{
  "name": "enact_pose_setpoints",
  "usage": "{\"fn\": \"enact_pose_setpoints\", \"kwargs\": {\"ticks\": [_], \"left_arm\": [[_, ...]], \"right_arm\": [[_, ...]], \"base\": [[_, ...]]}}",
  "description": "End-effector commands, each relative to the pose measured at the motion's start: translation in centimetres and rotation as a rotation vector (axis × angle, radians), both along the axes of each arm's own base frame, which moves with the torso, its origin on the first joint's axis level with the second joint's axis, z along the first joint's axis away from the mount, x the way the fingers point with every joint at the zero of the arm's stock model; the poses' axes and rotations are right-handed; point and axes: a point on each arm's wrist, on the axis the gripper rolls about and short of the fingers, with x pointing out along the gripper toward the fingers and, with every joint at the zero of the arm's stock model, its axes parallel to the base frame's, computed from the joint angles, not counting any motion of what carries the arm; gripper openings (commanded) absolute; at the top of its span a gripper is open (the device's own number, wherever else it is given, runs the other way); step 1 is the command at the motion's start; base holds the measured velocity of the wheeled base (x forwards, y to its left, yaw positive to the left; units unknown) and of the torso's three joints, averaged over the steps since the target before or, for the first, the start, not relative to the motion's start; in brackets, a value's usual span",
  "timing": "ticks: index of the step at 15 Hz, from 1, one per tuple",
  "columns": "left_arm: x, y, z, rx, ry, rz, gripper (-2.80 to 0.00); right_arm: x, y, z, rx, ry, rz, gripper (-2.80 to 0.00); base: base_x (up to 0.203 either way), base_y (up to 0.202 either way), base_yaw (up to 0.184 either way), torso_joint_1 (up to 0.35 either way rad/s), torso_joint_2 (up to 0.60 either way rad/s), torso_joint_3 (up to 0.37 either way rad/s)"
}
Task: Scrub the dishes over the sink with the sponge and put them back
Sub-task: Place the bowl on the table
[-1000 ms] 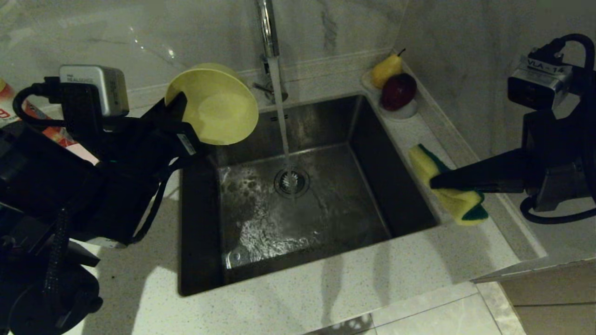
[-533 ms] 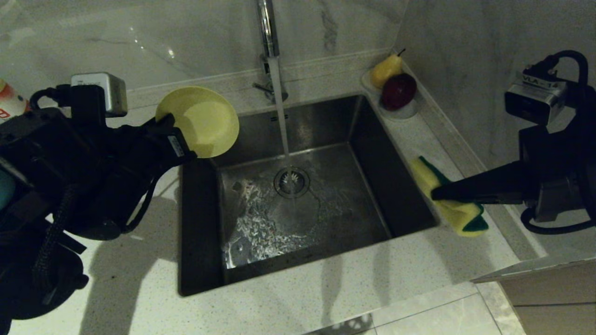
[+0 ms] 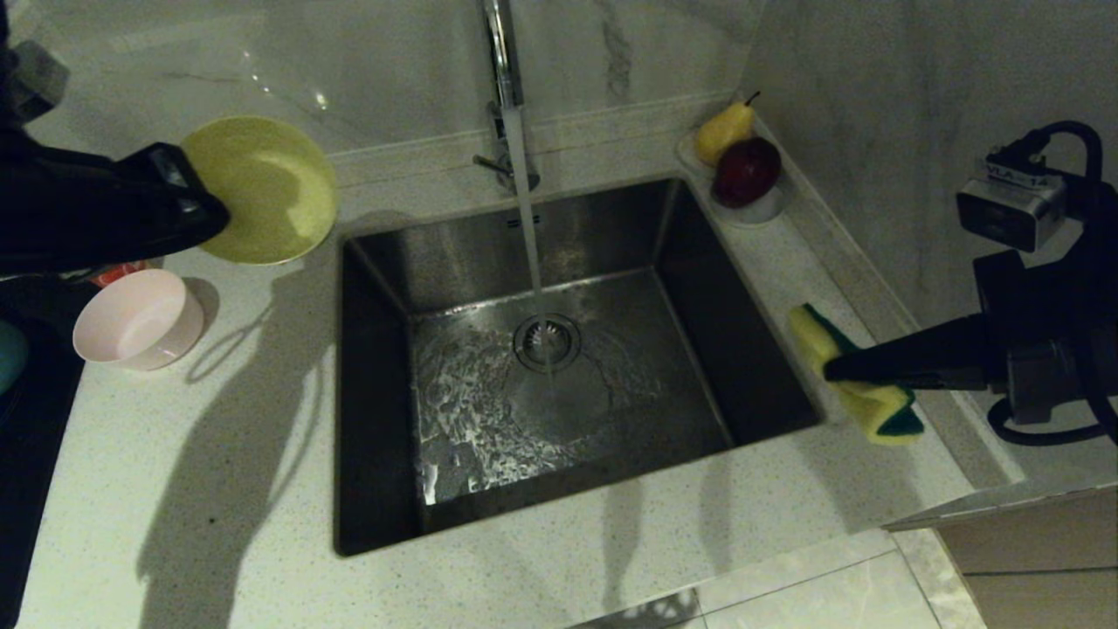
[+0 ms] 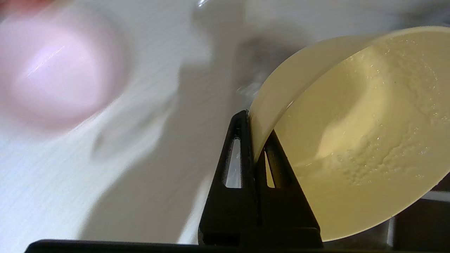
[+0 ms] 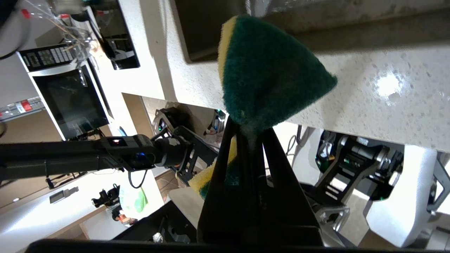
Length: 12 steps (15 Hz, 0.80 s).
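Note:
My left gripper is carrying the yellow bowl point(image 3: 274, 190), and the counter point(image 3: 132, 445) in front of the pink bowl is free for it. The gripper keeps bringing the yellow bowl there until the yellow bowl's base sits flat.
My left gripper point(image 3: 208, 208) is shut on the rim of the yellow bowl point(image 3: 262, 188), holding it above the counter left of the sink point(image 3: 611, 227). The left wrist view has its fingers point(image 4: 242, 147) pinching the wet bowl wall point(image 4: 351, 140). A pale pink bowl point(image 3: 140, 319) stands upright on the counter below it, blurred in the left wrist view point(image 4: 59, 70). My right gripper point(image 3: 830, 371) is shut on the green and yellow sponge point(image 3: 860, 380) over the sink's right rim. In the right wrist view the sponge point(image 5: 270, 77) is folded in my right gripper point(image 5: 246, 128).
Water runs from the faucet point(image 3: 502, 52) onto the drain strainer point(image 3: 547, 341). A white dish with a pear point(image 3: 725, 131) and a red apple point(image 3: 747, 170) sits at the sink's back right corner. A wall rises behind the right arm.
My left arm has swung left off the sink with the yellow bowl, and the bowl has turned. The pink bowl has come into view. The right gripper with the sponge has drifted slightly right.

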Motion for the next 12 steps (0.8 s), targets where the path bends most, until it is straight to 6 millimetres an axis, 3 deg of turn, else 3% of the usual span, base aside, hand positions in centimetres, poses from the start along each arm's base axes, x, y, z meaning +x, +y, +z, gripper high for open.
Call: {"fn": "enact_pose_setpoints", "kwargs": {"ticks": [1, 5, 9, 12], "left_arm": [[-3.3, 3.0, -0.4, -0.088, 0.213, 0.126, -2.8], [-4.2, 6.4, -3.4, -0.266, 0.319, 0.291, -2.8], [-5.0, 7.3, -6.8, -0.422, 0.44, 0.346, -2.8], [-6.2, 7.9, -7.3, -0.45, 0.433, 0.414, -2.8]], "right_arm": [[0.1, -0.2, -0.4, -0.003, 0.018, -0.009, -2.8], [0.9, -0.5, -0.9, -0.01, 0.044, -0.036, -2.8], [1.3, -0.7, -1.1, -0.013, 0.052, -0.054, -2.8], [1.4, -1.4, -1.3, -0.013, 0.056, -0.086, -2.8]], "base": [[0.0, 0.0, 0.0, 0.0, 0.0, 0.0], [0.0, 0.0, 0.0, 0.0, 0.0, 0.0], [0.0, 0.0, 0.0, 0.0, 0.0, 0.0], [0.0, 0.0, 0.0, 0.0, 0.0, 0.0]]}}
